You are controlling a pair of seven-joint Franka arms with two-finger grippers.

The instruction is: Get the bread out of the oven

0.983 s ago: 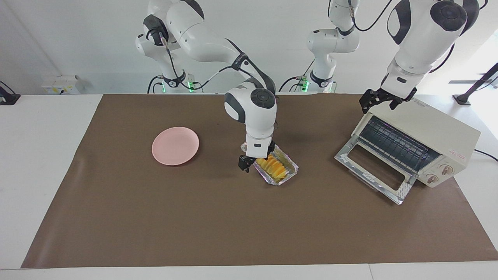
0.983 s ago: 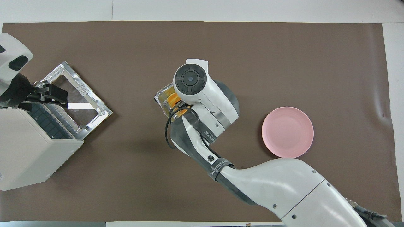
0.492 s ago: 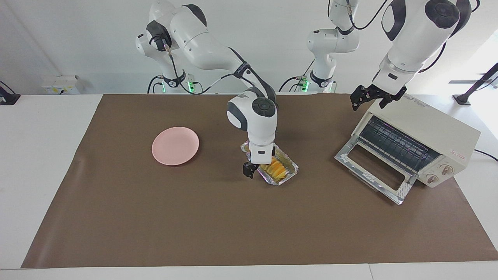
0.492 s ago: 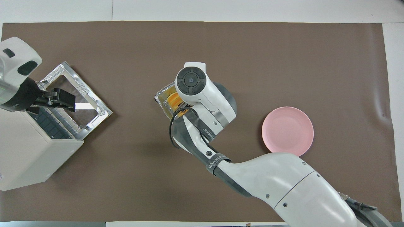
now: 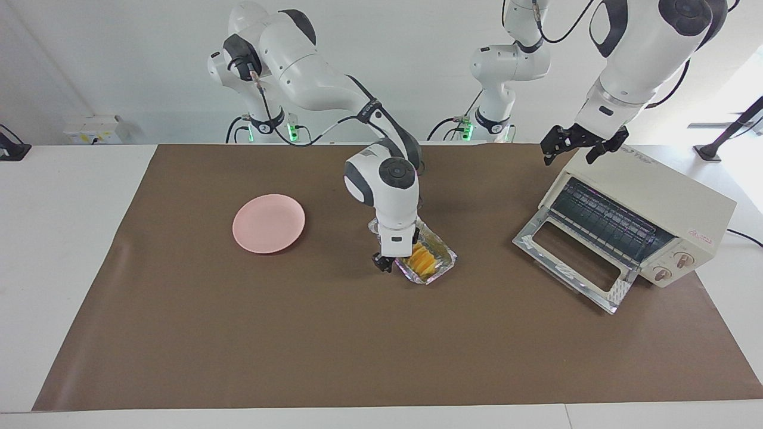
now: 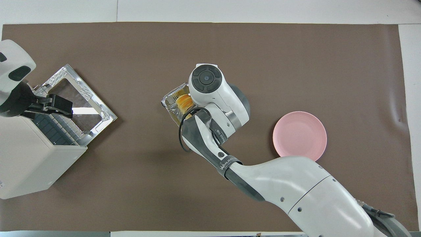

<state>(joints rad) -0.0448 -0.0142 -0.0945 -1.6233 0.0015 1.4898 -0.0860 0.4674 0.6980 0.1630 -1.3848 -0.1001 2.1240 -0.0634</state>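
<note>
The bread point(image 6: 184, 103) is inside the foil tray's raised rim point(image 6: 174, 92), so it will come along when the robot carries the tray toward the pink plate.
The bread point(image 5: 422, 257), a yellow-orange ridged loaf, lies in a crinkled foil tray point(image 5: 444, 257) on the mat at the table's middle; it also shows in the overhead view point(image 6: 183, 101). My right gripper point(image 5: 396, 253) is low over the tray's end toward the right arm's side, closing, with one finger point(image 5: 379, 262) just outside the rim. The cream-white oven point(image 5: 661, 199) stands at the left arm's end, its glass door point(image 5: 566, 262) dropped open and its rack empty. My left gripper point(image 5: 575, 148) hovers open over the oven's top edge.
A pink plate point(image 5: 269, 223) lies on the brown mat toward the right arm's end of the table. The right arm's wrist covers most of the tray in the overhead view. The oven's knobs point(image 5: 673, 266) are beside the open door.
My right gripper has come down lower at the foil tray and shifted slightly. My left gripper has drifted a little above the oven's top edge. Bread, tray and plate have not moved.
</note>
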